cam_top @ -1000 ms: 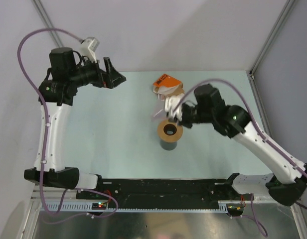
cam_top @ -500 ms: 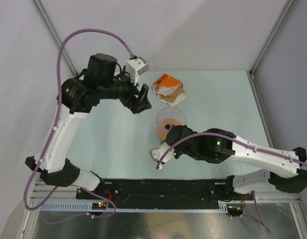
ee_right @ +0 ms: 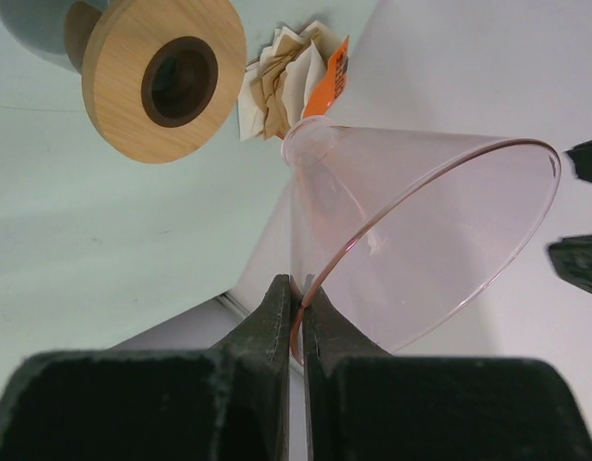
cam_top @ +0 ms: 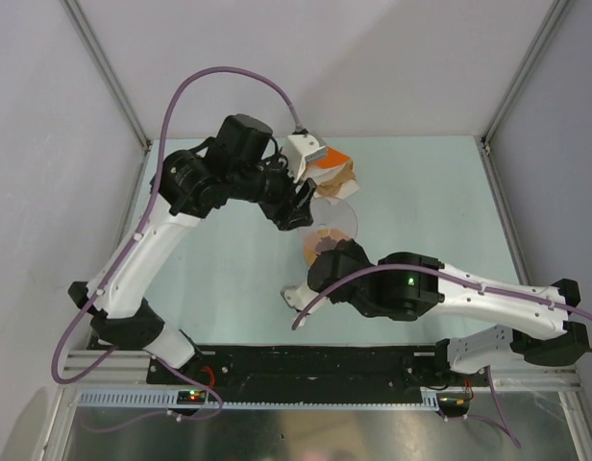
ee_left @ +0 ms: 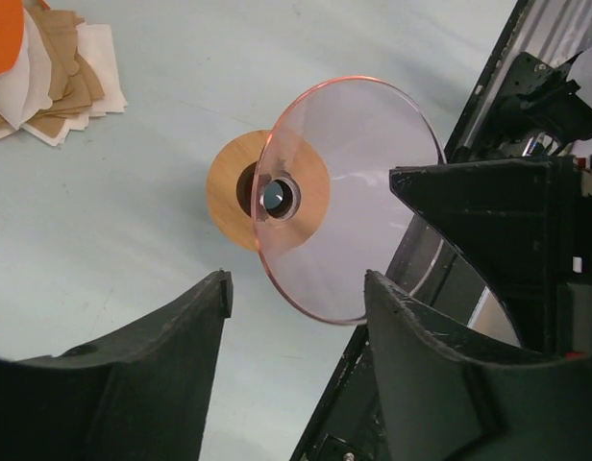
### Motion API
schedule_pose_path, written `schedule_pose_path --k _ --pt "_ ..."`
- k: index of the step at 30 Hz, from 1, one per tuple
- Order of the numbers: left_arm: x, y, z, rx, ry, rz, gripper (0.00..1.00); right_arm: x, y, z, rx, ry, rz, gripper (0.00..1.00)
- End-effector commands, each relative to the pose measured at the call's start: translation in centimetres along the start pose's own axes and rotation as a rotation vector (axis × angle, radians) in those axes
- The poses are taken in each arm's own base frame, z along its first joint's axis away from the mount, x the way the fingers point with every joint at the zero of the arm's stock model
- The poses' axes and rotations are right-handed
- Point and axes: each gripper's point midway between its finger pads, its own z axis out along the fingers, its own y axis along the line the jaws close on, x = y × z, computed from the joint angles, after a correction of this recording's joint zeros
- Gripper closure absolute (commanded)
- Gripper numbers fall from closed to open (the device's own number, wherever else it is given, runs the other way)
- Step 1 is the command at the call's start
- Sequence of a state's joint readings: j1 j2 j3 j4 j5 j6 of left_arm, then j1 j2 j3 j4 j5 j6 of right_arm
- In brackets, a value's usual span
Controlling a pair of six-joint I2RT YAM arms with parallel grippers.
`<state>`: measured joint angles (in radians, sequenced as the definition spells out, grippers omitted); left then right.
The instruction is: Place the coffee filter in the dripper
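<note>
The dripper tilts (ee_right: pixel 402 235) past the wooden ring in my right gripper, so my left gripper should grab its rim (ee_left: pixel 310 312) first, and then my right gripper should take the opposite side.
The dripper (ee_right: pixel 421 221), a clear pinkish cone, is held tilted in the air just beyond the tan wooden ring (ee_right: pixel 166 82). It also shows in the top view (cam_top: pixel 338 219). My right gripper (ee_right: pixel 298 293) is shut on its rim. My left gripper (ee_left: pixel 296 288) is open and empty, close in front of the dripper's mouth (ee_left: pixel 363 202); in the top view it (cam_top: pixel 298 206) is just left of the dripper. White paper filters (ee_left: pixel 96 56) lie stacked with brown ones beside the orange pack (ee_left: pixel 3 34).
The tan ring sits on a clear glass cup (ee_right: pixel 32 24) at the table's middle. The paper stack (cam_top: pixel 339 178) and orange pack (cam_top: pixel 338 157) lie behind the dripper. The black rail (cam_top: pixel 315 363) runs along the near edge.
My left arm has swung right from the far left to the dripper. My right arm came round to the near side of the ring, and the dripper is now tilted in its grip.
</note>
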<state>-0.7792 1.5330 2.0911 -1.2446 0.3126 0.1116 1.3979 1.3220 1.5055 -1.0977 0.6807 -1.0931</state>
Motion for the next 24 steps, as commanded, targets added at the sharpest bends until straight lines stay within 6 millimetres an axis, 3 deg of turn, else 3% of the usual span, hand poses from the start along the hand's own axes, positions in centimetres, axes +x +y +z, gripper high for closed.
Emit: schedule_pose_path --k 1,5,11,13,16,19,21,24 --pt "-0.2 0.5 0.8 -0.033 0.018 0.005 0.41 0.2 -2.6 -1.5 0.098 0.010 0.013 1.00" --pt "-0.1 0.9 1.5 -0.056 0.033 0.005 0.57 0.0 -2.6 -1.5 0.103 0.008 0.003 1.00" --pt "0.2 0.4 2.2 -0.030 0.050 -0.016 0.95 0.1 -3.1 -1.7 0.126 0.014 0.012 0.99" --pt "0.3 0.3 2.2 -0.031 0.053 -0.026 0.99 0.2 -3.1 -1.7 0.133 0.015 0.034 0.79" --pt "0.3 0.3 1.9 -0.034 0.045 -0.041 1.00 0.6 -3.1 -2.1 0.151 0.012 0.089 0.39" --pt "0.0 0.5 1.8 -0.016 0.027 -0.089 1.00 1.3 -3.0 -2.9 0.174 -0.033 0.162 0.09" --pt "-0.3 1.1 1.9 -0.014 0.015 -0.119 1.00 1.7 -3.0 -3.6 0.204 -0.093 0.212 0.03" --pt "-0.9 2.2 1.7 -0.031 -0.008 -0.191 1.00 2.5 -3.3 -5.2 0.261 -0.184 0.290 0.01"
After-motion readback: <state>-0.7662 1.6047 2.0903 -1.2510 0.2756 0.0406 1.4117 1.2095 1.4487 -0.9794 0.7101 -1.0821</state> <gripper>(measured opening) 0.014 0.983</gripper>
